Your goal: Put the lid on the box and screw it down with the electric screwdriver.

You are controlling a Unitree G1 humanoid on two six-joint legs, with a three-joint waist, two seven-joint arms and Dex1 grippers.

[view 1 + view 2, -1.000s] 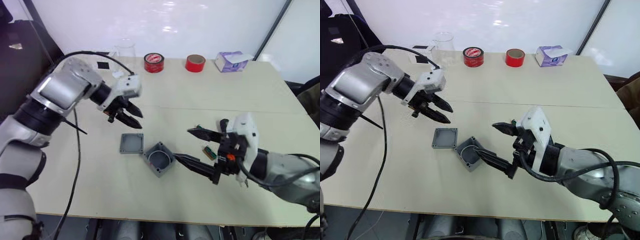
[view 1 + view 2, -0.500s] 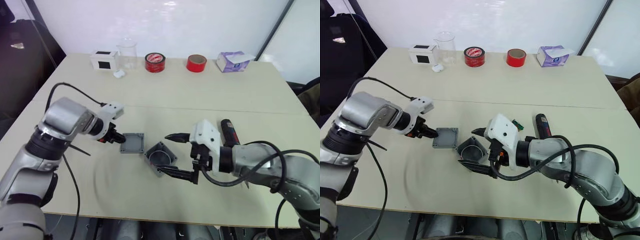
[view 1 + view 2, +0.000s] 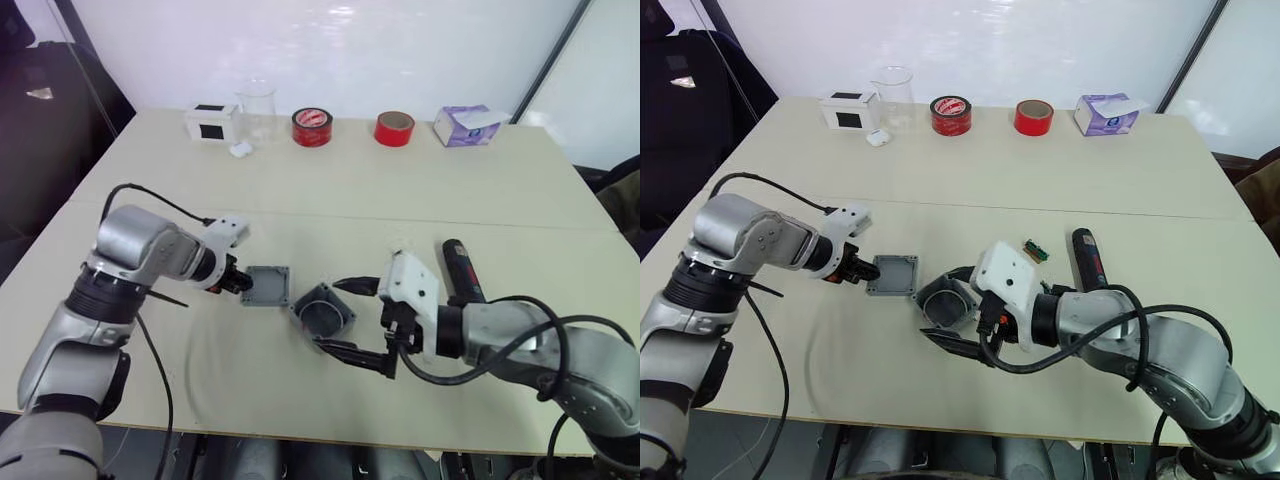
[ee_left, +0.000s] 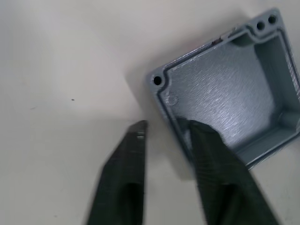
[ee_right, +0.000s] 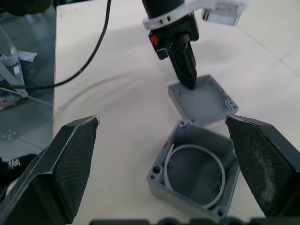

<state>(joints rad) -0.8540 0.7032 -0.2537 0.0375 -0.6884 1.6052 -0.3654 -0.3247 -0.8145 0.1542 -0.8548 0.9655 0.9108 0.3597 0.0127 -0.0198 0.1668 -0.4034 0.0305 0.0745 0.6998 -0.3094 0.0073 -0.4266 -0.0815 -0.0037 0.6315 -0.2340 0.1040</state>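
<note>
My gripper is going to flip the lid [image 3: 267, 286] and nudge it square, and the lid will then settle flush onto the box, because a groove runs [image 4: 201, 52] around the lid's rim.
The lid [image 3: 266, 285] lies hollow side up on the table, just left of the box [image 3: 322, 316], which stands open side up with a pale ring inside. My left gripper [image 4: 166, 127] is open at the lid's left edge, one finger inside the rim and one outside it. A gap still shows beside the outer finger [image 4: 136, 136]. My right gripper [image 5: 161, 119] is open wide, its two fingers spread on either side of the box [image 5: 192, 171] without touching it. The electric screwdriver [image 3: 460, 270] lies on the table beyond my right arm.
Along the table's far edge stand a white box with a black label [image 3: 211, 122], a glass beaker [image 3: 257, 105], two red tape rolls [image 3: 313, 126] [image 3: 394, 127] and a purple tissue box [image 3: 466, 125]. A small green piece [image 3: 1034, 250] lies near the screwdriver.
My left gripper came down from above the table to the lid's left edge and now straddles its rim. My right gripper moved left until its open fingers flank the box.
</note>
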